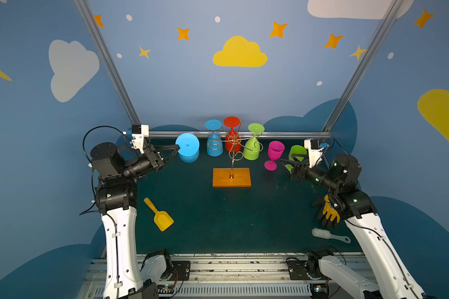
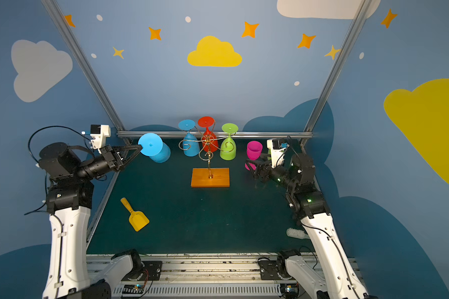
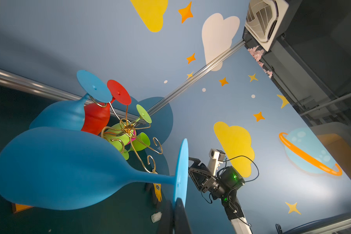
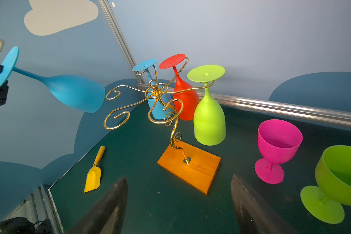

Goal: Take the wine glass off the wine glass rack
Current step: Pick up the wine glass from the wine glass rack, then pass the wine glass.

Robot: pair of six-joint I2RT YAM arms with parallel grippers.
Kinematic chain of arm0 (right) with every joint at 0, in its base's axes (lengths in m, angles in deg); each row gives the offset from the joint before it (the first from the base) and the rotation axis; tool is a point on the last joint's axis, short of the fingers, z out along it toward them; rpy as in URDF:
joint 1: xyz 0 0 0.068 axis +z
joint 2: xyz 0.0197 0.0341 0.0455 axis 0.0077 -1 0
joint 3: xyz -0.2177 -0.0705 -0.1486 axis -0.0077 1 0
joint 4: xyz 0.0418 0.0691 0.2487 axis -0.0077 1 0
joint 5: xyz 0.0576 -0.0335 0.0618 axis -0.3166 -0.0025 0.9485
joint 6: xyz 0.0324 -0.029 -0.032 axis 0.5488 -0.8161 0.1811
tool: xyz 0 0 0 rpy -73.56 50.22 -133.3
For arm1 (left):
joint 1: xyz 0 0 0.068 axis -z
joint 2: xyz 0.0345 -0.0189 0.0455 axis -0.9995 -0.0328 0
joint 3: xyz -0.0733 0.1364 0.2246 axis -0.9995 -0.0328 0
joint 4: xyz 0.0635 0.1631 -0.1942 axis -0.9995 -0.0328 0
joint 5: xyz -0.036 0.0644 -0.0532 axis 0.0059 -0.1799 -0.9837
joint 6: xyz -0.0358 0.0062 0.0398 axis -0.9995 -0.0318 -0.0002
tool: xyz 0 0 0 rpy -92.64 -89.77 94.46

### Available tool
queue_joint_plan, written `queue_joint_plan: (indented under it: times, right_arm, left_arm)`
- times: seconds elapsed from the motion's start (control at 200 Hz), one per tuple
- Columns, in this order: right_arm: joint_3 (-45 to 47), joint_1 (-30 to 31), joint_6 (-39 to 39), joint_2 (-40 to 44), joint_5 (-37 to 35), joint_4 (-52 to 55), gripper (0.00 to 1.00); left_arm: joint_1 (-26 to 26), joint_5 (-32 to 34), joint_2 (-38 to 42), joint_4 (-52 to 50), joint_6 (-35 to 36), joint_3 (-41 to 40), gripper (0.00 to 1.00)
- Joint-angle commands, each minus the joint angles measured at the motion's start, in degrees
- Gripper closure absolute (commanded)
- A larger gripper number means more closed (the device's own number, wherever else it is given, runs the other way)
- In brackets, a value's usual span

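The lifted blue wine glass's bowl [image 2: 161,154] is free for the robot's open right gripper [image 1: 284,168], so the left gripper should keep bringing it over until the right gripper holds it.
The wine glass rack [image 1: 233,148], gold wire on an orange wooden base [image 1: 231,177], stands mid-table and shows in both top views [image 2: 209,148]. Upside down on its arms hang a blue [image 1: 214,148], a red [image 1: 231,139] and a green glass [image 1: 252,150]. Left of the rack and apart from its arms, a blue wine glass [image 1: 187,148] [image 4: 75,91] is in the air. My left gripper [image 1: 178,148] [image 3: 173,202] is shut on the rim of its foot. My right gripper [image 1: 283,164] [image 4: 178,178] stands open and empty, right of the rack.
A pink goblet [image 1: 274,154] and a green goblet [image 1: 296,152] stand upright beside the right gripper. A yellow scoop [image 1: 160,216] lies front left. A black-and-yellow glove [image 1: 328,212] and a white brush [image 1: 327,235] lie front right. A metal rail [image 1: 283,134] runs along the back.
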Motion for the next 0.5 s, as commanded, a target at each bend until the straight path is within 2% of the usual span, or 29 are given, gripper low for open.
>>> queue_joint_plan:
  times: [0.0,0.245,0.496]
  right_arm:
    - [-2.6,0.3,-1.2,-0.8,1.4,-3.2,0.21]
    - [-5.3,1.0,-1.4,-4.6,5.1,-8.6,0.21]
    - [-9.6,5.3,-6.7,-7.8,7.7,-9.8,0.21]
  left_arm:
    - [-0.2,-1.1,-0.8,8.7,-6.2,1.9,0.97]
    - [3.9,1.3,-3.3,11.8,-8.9,6.9,0.97]
    - [9.7,2.2,-5.7,14.5,-10.8,10.0,0.97]
